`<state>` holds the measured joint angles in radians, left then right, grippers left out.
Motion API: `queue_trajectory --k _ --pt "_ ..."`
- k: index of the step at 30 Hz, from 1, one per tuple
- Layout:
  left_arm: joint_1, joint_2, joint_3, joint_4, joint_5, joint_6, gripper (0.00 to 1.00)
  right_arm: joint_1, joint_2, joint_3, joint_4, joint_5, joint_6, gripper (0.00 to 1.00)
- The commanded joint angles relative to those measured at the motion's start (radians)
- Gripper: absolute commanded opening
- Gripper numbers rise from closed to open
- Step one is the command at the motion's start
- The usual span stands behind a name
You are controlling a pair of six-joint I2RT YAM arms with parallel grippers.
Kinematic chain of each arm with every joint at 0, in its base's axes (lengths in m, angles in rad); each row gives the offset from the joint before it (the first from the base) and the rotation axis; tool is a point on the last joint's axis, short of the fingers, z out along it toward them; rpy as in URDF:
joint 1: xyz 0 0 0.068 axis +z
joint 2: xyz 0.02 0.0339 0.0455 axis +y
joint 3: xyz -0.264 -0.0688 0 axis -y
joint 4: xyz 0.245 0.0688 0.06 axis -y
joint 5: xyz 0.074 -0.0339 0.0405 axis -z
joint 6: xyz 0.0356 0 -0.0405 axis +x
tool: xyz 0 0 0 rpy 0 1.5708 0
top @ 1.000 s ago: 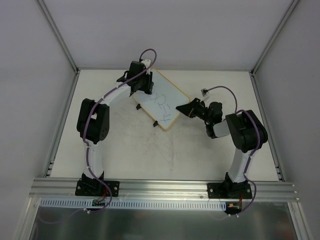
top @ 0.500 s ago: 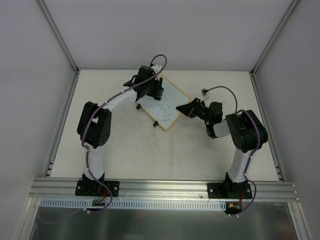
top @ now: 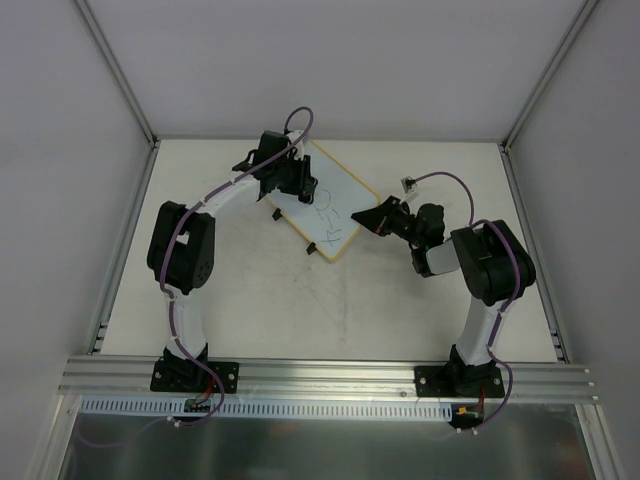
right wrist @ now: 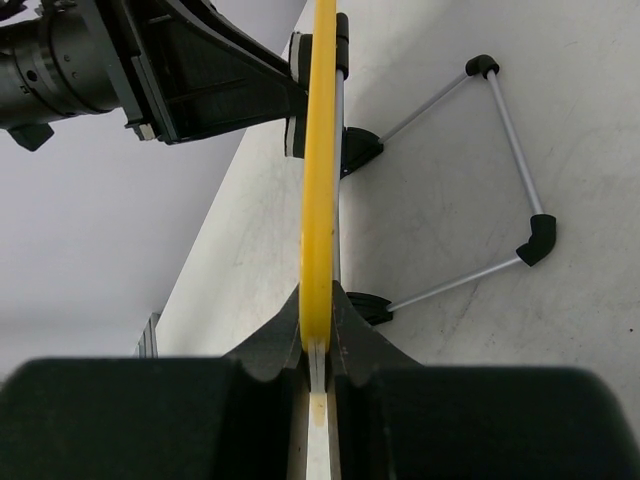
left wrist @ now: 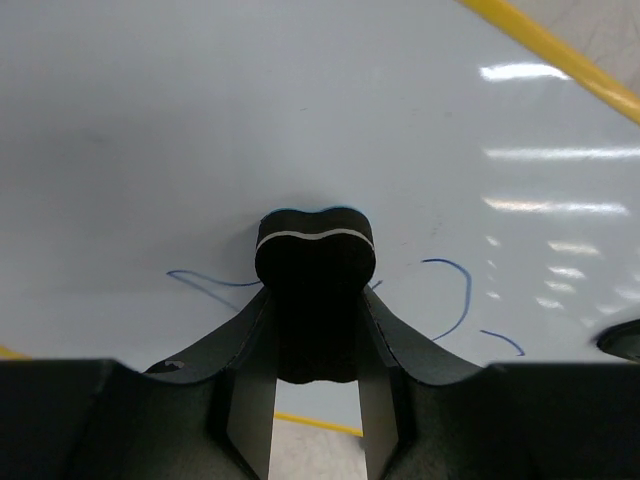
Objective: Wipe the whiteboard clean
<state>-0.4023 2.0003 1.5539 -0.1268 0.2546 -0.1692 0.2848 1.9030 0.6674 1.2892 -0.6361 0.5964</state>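
Blue scribbles remain toward the board's lower corner, while the surface (left wrist: 310,120) above the eraser is clear. I should therefore wipe back down over those scribbles (top: 328,212) with my left gripper.
The whiteboard (top: 328,207) stands tilted on the table at back centre, white with a yellow frame and blue scribbles. My left gripper (top: 297,180) is shut on a small black bone-shaped eraser (left wrist: 315,245), whose end presses on the white surface (left wrist: 300,100) beside blue scribbles (left wrist: 450,295). My right gripper (top: 368,217) is shut on the board's yellow edge (right wrist: 320,150), seen edge-on in the right wrist view. The left gripper also shows there (right wrist: 200,75), against the board's face.
A wire stand with black feet (right wrist: 500,190) props the board from behind. Two black clips (top: 312,247) sit on its lower edge. A small white piece on a purple cable (top: 408,184) is mounted on the right arm's wrist, to the board's right. Walls and metal rails bound the table.
My left gripper with the eraser swept right across the board half a second ago, then came back left and slightly down. The right arm and the board have stayed still.
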Motion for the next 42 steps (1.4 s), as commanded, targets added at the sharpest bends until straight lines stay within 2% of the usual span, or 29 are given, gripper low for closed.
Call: queue_trajectory --k 1,9,17,22,31,42 --pt "0.054 0.012 -0.04 -0.054 -0.005 -0.016 0.0 0.002 -0.056 0.004 0.242 -0.028 -0.023 0.0" --pt "0.126 0.023 -0.074 -0.051 -0.028 -0.038 0.0 0.001 -0.061 0.001 0.242 -0.028 -0.021 0.0" --pt "0.125 0.045 -0.061 -0.05 0.02 -0.058 0.0 0.001 -0.064 0.001 0.242 -0.03 -0.021 0.0" --pt "0.044 0.035 -0.071 -0.043 -0.034 -0.046 0.0 0.002 -0.059 0.004 0.242 -0.031 -0.02 0.0" --pt "-0.081 0.025 -0.077 -0.028 -0.051 -0.067 0.0 0.002 -0.062 0.004 0.242 -0.033 -0.021 0.0" --pt "-0.185 -0.072 -0.195 0.053 -0.005 -0.113 0.0 0.004 -0.059 0.008 0.243 -0.036 -0.02 0.0"
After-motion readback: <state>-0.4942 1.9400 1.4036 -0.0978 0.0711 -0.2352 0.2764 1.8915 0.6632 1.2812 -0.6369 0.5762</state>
